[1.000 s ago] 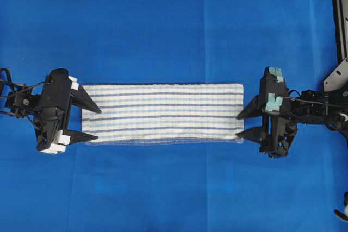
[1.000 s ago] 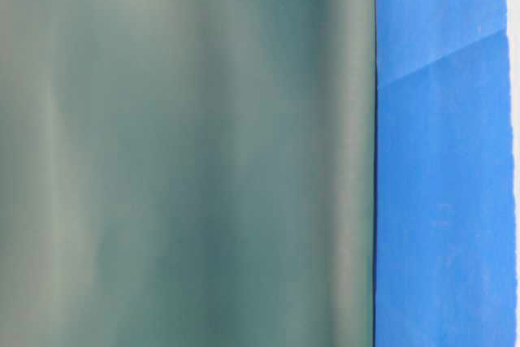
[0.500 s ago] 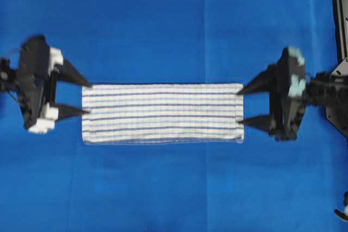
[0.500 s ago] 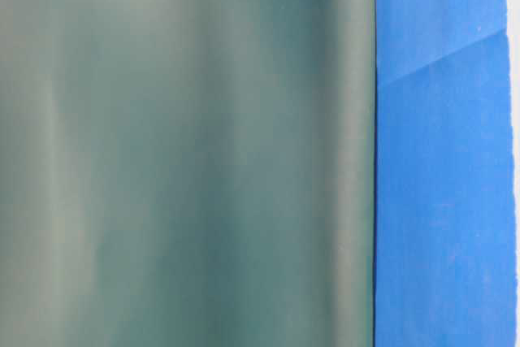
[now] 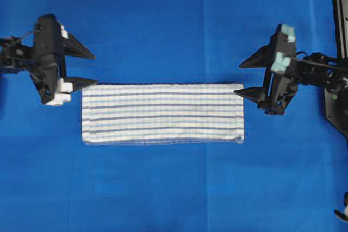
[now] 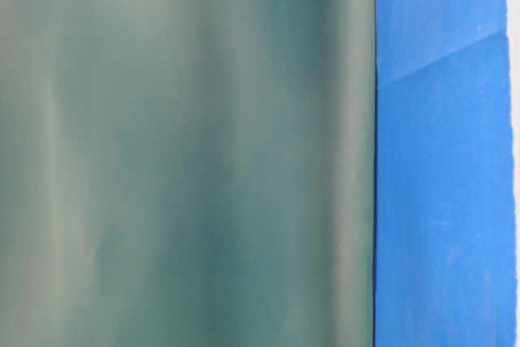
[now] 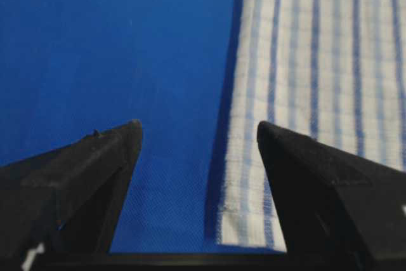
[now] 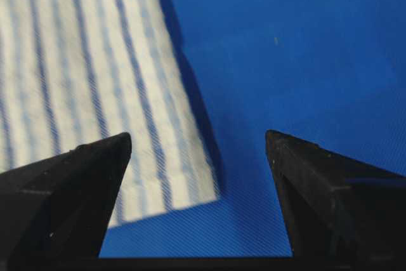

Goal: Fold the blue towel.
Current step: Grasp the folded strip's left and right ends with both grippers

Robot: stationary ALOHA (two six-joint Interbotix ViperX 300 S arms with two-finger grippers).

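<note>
The blue-striped white towel's long strip (image 5: 163,113) runs crosswise, so my right gripper will grab the towel's corner (image 5: 239,87) beside it and swing that end away to turn the towel lengthwise.
The towel (image 5: 162,113), white with thin blue stripes, lies flat as a long strip in the middle of the blue table covering. My left gripper (image 5: 95,70) hovers open just beyond the towel's far-left corner, its lower finger close to that corner. In the left wrist view the towel (image 7: 311,61) lies ahead to the right of the left gripper (image 7: 198,130), with nothing between the fingers. My right gripper (image 5: 238,79) stands open at the far-right corner. The right wrist view shows the towel (image 8: 82,61) corner ahead of the right gripper (image 8: 198,139), which is empty.
A black frame (image 5: 340,14) runs down the right edge of the overhead view, with a small white part (image 5: 342,210) at the bottom right. A blurred grey-green surface (image 6: 187,152) fills most of the table-level view, leaving a blue strip (image 6: 443,201).
Both grippers have moved from the towel's short ends toward its far corners, still open. The towel has not shifted.
</note>
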